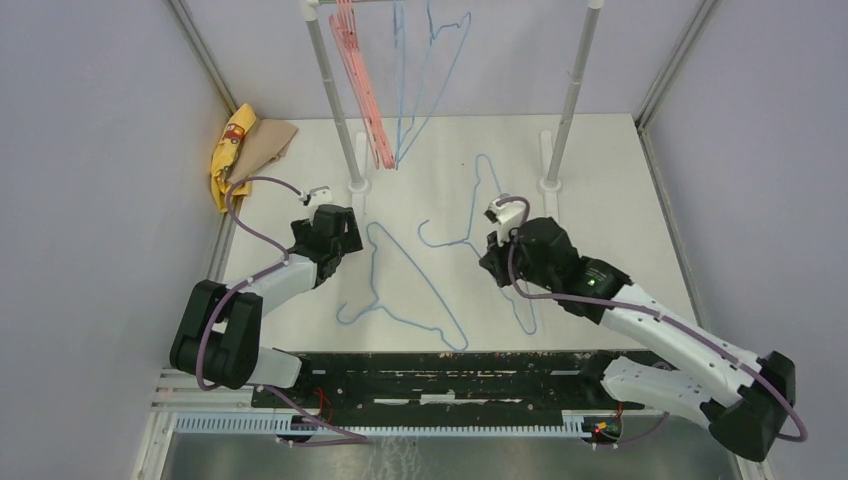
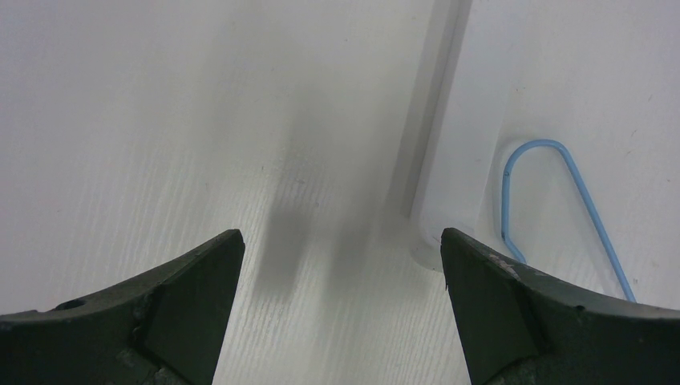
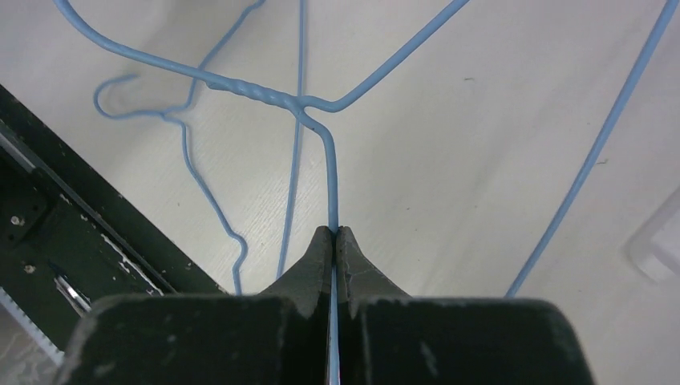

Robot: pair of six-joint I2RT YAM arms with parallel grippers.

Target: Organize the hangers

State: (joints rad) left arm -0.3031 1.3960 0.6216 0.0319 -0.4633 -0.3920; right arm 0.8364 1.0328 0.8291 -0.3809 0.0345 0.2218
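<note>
My right gripper keeps raising the light blue hanger, held below its free hook [image 1: 421, 236], until the hook sits on the rack's bar [image 1: 378, 1].
My right gripper [image 1: 497, 262] is shut on the wire of a light blue hanger [image 1: 472, 215], just below its twisted neck [image 3: 329, 160]; the jaws [image 3: 334, 233] pinch the wire. A second light blue hanger [image 1: 376, 270] lies flat on the table between the arms and shows in the right wrist view [image 3: 188, 152]. Pink-red hangers [image 1: 360, 90] and light blue hangers [image 1: 425, 90] hang from the rack at the back. My left gripper [image 1: 345, 225] is open and empty [image 2: 341, 241] above the table, next to the rack's left foot; a blue hanger end [image 2: 589, 204] lies to its right.
The rack's two white posts [image 1: 335, 100] [image 1: 577, 90] stand on flat feet at the back of the table. A yellow cloth [image 1: 232, 150] and brown paper [image 1: 268, 145] lie at the far left edge. A black rail [image 1: 450, 370] runs along the near edge.
</note>
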